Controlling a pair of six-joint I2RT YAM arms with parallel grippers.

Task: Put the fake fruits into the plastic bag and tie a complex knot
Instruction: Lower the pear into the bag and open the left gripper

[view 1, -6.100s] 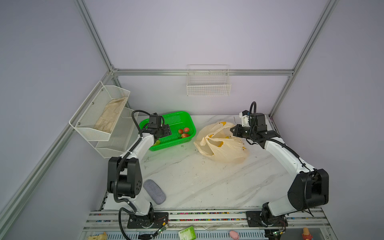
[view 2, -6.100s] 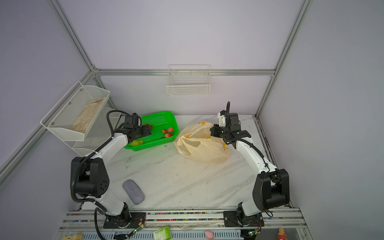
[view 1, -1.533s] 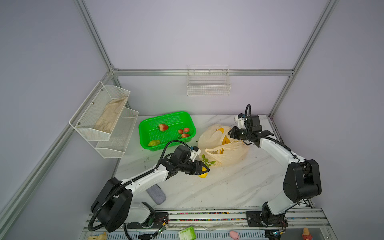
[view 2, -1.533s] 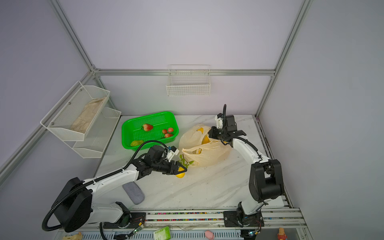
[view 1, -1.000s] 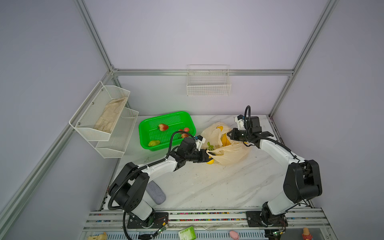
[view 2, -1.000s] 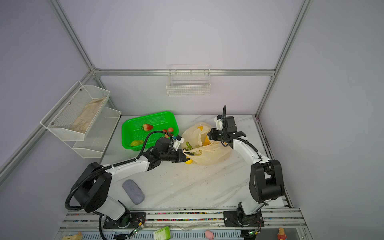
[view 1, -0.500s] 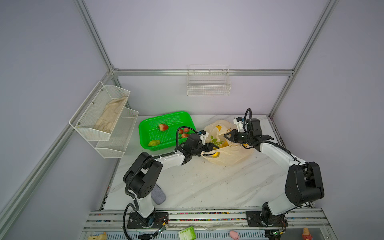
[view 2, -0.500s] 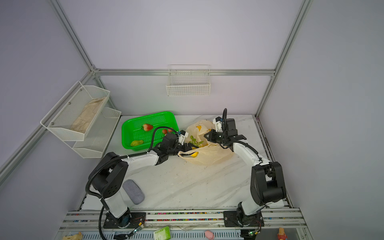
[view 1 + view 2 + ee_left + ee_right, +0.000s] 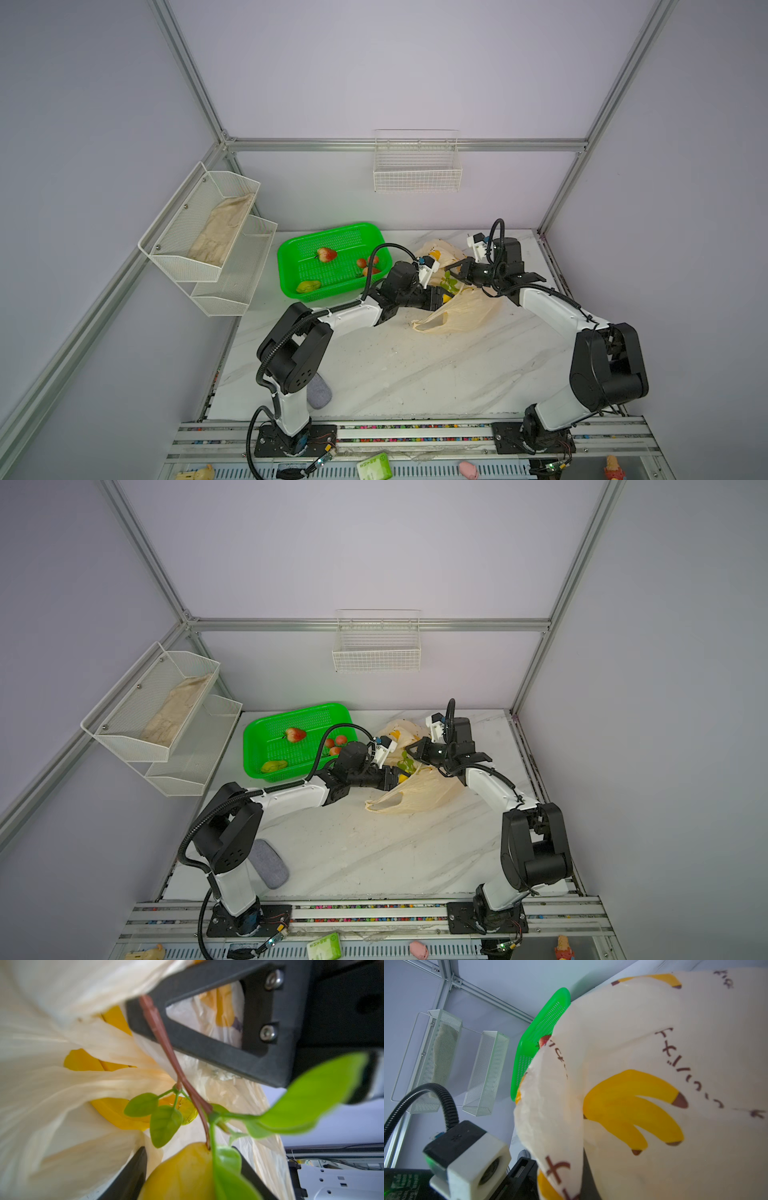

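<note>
The yellow fake fruit's brown stem (image 9: 155, 1019) reaches as far as my right gripper's finger, so my left gripper needs to move back and let the fruit down inside the bag's near rim (image 9: 436, 314).
The pale plastic bag (image 9: 465, 311) with banana prints lies at the back middle of the table in both top views (image 9: 419, 791). My right gripper (image 9: 461, 266) is shut on its upper rim and holds the mouth up; the right wrist view shows bag film (image 9: 633, 1043) draped over its dark finger. My left gripper (image 9: 442, 297) is at the bag's mouth, shut on a yellow fake fruit (image 9: 182, 1174) with a brown stem and green leaves (image 9: 164, 1124). A strawberry (image 9: 326, 254), small red fruits (image 9: 368, 266) and a green-yellow fruit (image 9: 308, 286) lie in the green basket (image 9: 286, 266).
White mesh shelves (image 9: 208, 237) hang on the left wall, the upper one holding a folded cloth. A wire basket (image 9: 417, 166) hangs on the back wall. A grey pad (image 9: 319, 395) lies by the left arm's base. Small items sit along the front rail.
My left arm has carried the yellow fruit from in front of the bag back and right to its mouth. The right gripper has kept hold of the rim and shifted slightly left.
</note>
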